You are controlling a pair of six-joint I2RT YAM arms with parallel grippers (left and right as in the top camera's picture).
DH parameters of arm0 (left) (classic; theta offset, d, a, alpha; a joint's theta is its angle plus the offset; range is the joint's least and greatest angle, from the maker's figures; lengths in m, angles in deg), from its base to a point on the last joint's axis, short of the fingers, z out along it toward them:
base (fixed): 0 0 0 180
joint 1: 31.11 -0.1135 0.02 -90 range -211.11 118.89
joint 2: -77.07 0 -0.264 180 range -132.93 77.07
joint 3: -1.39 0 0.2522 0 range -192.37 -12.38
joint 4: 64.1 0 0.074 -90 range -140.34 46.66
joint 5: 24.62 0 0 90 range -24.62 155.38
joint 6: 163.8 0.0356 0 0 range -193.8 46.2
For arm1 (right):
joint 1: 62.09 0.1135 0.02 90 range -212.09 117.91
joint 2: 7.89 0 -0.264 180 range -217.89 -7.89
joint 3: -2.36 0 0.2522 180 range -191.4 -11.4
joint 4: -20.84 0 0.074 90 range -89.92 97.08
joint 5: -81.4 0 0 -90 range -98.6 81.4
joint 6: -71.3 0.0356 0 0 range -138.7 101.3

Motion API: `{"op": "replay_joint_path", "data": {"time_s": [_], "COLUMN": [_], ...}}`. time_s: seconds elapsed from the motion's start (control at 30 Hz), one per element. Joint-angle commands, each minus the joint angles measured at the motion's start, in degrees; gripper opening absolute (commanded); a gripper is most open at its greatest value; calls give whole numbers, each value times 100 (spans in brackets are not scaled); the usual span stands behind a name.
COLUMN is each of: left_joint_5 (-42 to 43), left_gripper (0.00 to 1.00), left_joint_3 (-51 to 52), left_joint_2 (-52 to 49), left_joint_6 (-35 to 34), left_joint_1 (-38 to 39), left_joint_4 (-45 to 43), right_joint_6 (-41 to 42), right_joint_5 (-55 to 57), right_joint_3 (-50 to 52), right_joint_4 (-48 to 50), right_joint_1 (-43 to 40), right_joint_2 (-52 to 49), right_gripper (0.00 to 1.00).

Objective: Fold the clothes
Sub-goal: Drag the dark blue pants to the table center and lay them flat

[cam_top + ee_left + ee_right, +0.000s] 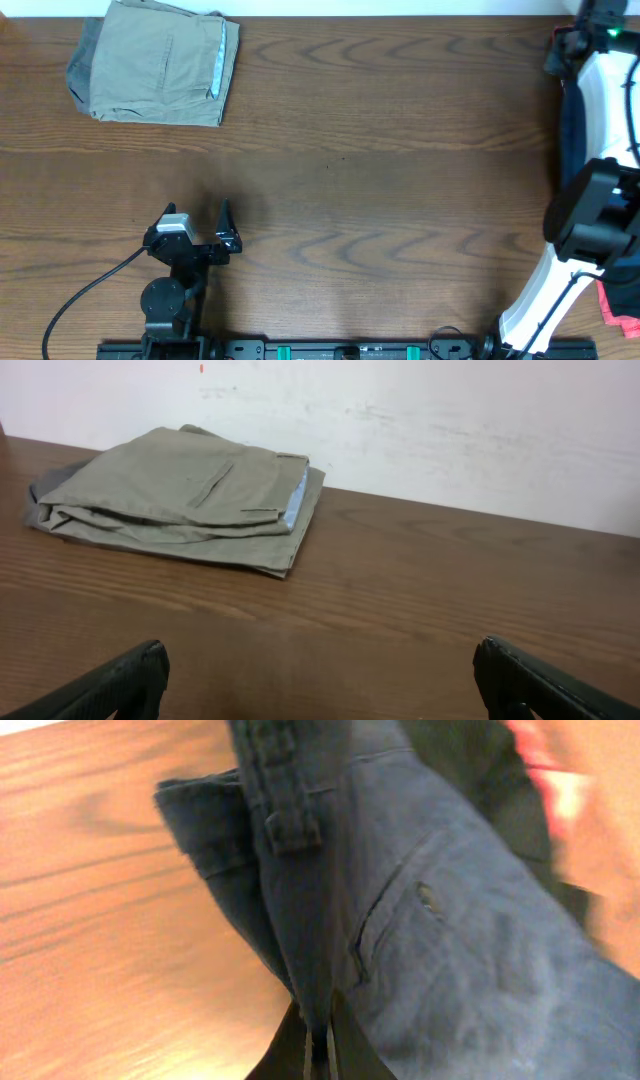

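Note:
The table's middle is clear for the navy shorts in my right gripper, so I go on pulling them toward my left gripper until they are spread out there.
The dark navy shorts fill the right wrist view, with a belt loop on the waistband and a small buttoned back pocket showing. My right gripper is shut on a fold of their fabric, lifted above the table. In the overhead view only a dark blue strip of the shorts shows along the right arm at the table's right edge; the right gripper's jaws are hidden there. My left gripper is open and empty near the front left of the table; it also shows in the left wrist view.
Folded tan shorts lie at the back left, ahead of the left gripper. A black garment with a red-pink stripe lies behind the navy shorts. Something red-pink sits at the front right edge.

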Motion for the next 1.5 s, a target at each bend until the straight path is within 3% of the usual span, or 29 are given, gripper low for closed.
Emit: {"op": "replay_joint_path", "data": {"time_s": [0.0,0.3,0.4,0.57,0.8,1.03,1.33,1.4,1.47], "left_joint_5": [59,61,59,59,61,61,59,59,59], "left_gripper": [98,98,98,98,98,98,98,98,98], "left_joint_3": [149,149,149,149,149,149,149,149,149], "left_joint_2": [35,35,35,35,35,35,35,35,35], "left_joint_6": [79,79,79,79,79,79,79,79,79], "left_joint_1": [17,17,17,17,17,17,17,17,17], "left_joint_4": [98,98,98,98,98,98,98,98,98], "right_joint_6": [85,-352,-420,-1257,-1281,-1228,-1027,-1029,-1027], "right_joint_5": [-1014,-1663,-2149,-3414,-3622,-3882,-4190,-4201,-4131], "right_joint_3": [-44,-42,-39,-39,-39,-39,-39,-39,-39], "right_joint_4": [105,-44,-315,-848,-1799,-2428,-3434,-3576,-3718], "right_joint_1": [623,2350,2938,3790,4701,5254,5324,5324,5322], "right_joint_2": [81,76,76,76,76,76,79,79,79], "right_gripper": [1,1,1,1,1,2,2,11,31]}}
